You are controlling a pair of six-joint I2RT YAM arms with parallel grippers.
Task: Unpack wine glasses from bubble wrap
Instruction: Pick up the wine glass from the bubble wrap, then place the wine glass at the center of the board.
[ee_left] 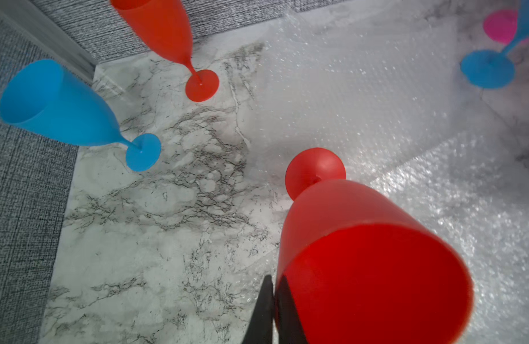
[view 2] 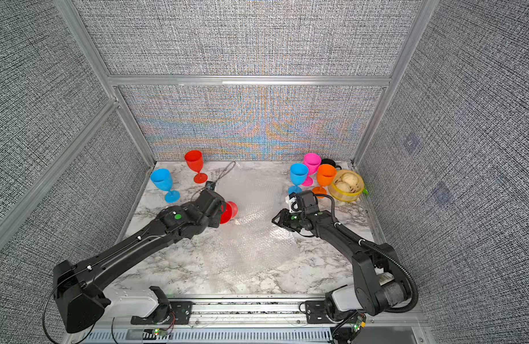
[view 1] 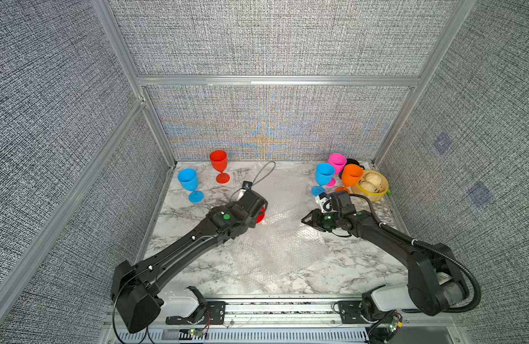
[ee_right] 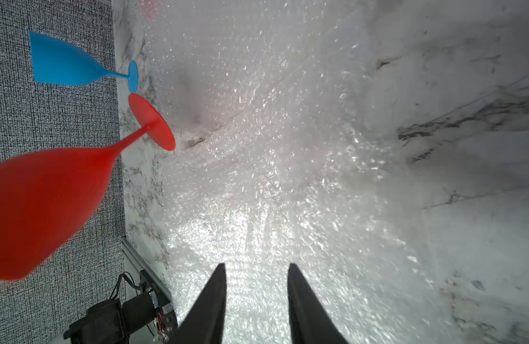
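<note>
The held red glass's foot [view 2: 234, 208] points down and the spot before the standing red glass [view 1: 218, 196] is clear, so my left gripper keeps carrying it until the foot rests there.
My left gripper [ee_left: 273, 283] is shut on the rim wall of a red wine glass [ee_left: 361, 238], one finger inside the bowl and one outside. That glass [view 2: 229, 212] is tilted at the left edge of the bubble wrap [view 1: 281, 232], which lies spread flat across the middle of the table. Over the wrap's right side my right gripper [ee_right: 257, 268] is open with nothing between its fingers. A blue glass [view 1: 188, 180] and a second red glass [view 1: 219, 162] stand upright at the back left. Pink [view 1: 337, 162], blue [view 1: 325, 175] and orange [view 1: 352, 175] glasses stand at the back right.
A yellow-rimmed steamer [view 1: 376, 195] holding buns sits at the far right, just behind my right wrist. Behind the orange glass there is a black mug [view 1: 353, 162]. Grey walls with metal frames enclose the marble table [view 1: 197, 268] on three sides.
</note>
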